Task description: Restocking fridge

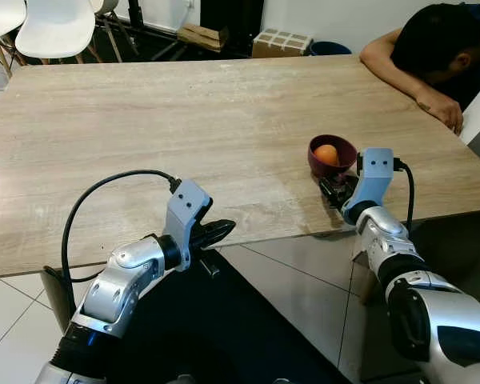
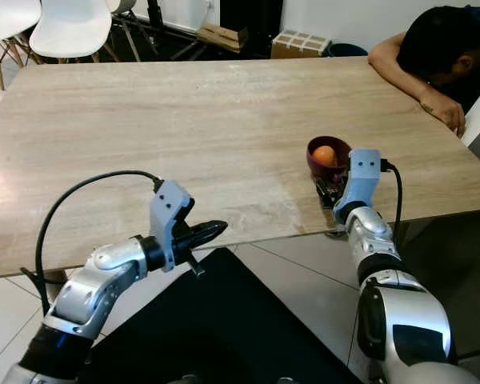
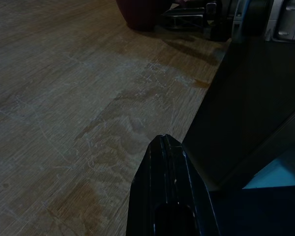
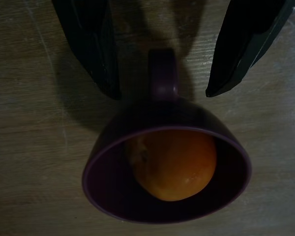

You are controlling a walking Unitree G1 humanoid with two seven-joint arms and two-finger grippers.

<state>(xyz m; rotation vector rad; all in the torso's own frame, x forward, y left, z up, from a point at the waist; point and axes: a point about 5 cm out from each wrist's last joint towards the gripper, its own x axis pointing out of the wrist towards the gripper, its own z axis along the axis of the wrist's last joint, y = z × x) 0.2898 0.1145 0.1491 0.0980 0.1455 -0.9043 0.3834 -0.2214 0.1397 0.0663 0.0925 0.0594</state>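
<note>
My gripper will carry the cup, and the orange fruit (image 1: 326, 154) should then turn but stay inside, because there is a gap (image 1: 346, 154) between it and the cup's side.
A dark purple cup (image 1: 331, 154) with an orange fruit (image 1: 326, 154) inside stands near the front right edge of the wooden table (image 1: 184, 136). My right gripper (image 4: 160, 91) is open just in front of the cup (image 4: 167, 169), its two fingers on either side of the cup's small handle (image 4: 162, 78) without touching it. The orange fruit (image 4: 174, 164) lies in the cup's bottom. My left gripper (image 1: 216, 232) is shut and empty, hovering at the table's front edge, well to the left of the cup.
A person (image 1: 436, 48) leans on the table's far right corner, with a forearm and a hand (image 1: 444, 108) on the top. White chairs (image 1: 52, 28) and cardboard boxes (image 1: 282, 42) stand beyond the far edge. Tiled floor (image 1: 304, 280) lies below the front edge.
</note>
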